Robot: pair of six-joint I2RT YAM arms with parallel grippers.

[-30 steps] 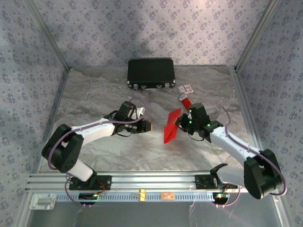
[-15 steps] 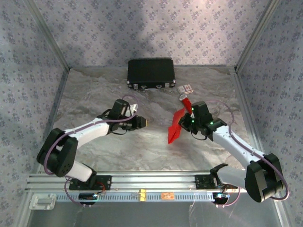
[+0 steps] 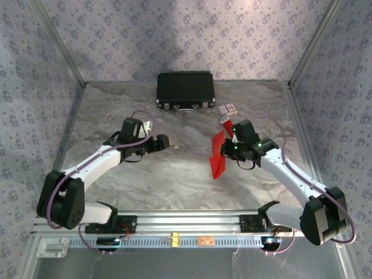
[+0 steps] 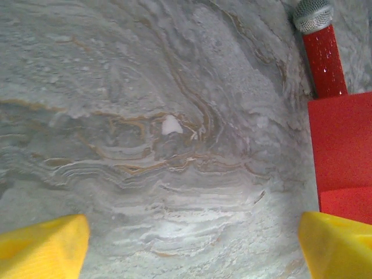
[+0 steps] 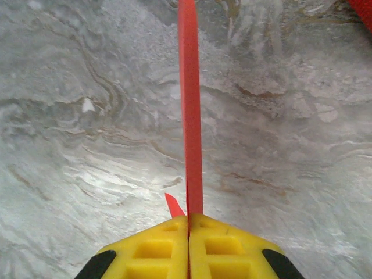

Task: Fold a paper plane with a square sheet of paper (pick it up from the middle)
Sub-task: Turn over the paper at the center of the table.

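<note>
My right gripper should first put the red paper [image 3: 217, 156] down flat in the middle [image 3: 198, 164], because the paper hangs upright beside the red tube, far from my left gripper.
The square sheet of paper is now a creased, folded red sheet, not a paper plane [image 3: 217, 157]. It hangs upright above the table right of centre. My right gripper [image 3: 227, 151] is shut on its edge. In the right wrist view the paper [image 5: 190, 116] runs edge-on up from the closed yellow fingertips [image 5: 226, 244], the gripper [image 5: 189, 224] pinching it. My left gripper [image 3: 164, 141] stands open to the left, apart from the paper. In the left wrist view its gripper [image 4: 192, 250] holds nothing, and the red paper [image 4: 343, 151] lies at the right edge.
A black case [image 3: 185, 90] sits at the back of the table. A red tube with a white end [image 3: 227, 124] lies behind the right gripper, also at the left wrist view's top right [image 4: 322, 52]. A small card [image 3: 228, 108] is beside it.
My left gripper opened wide and drew back to the left, away from the paper. The right gripper shifted slightly right, still shut on the red paper.
</note>
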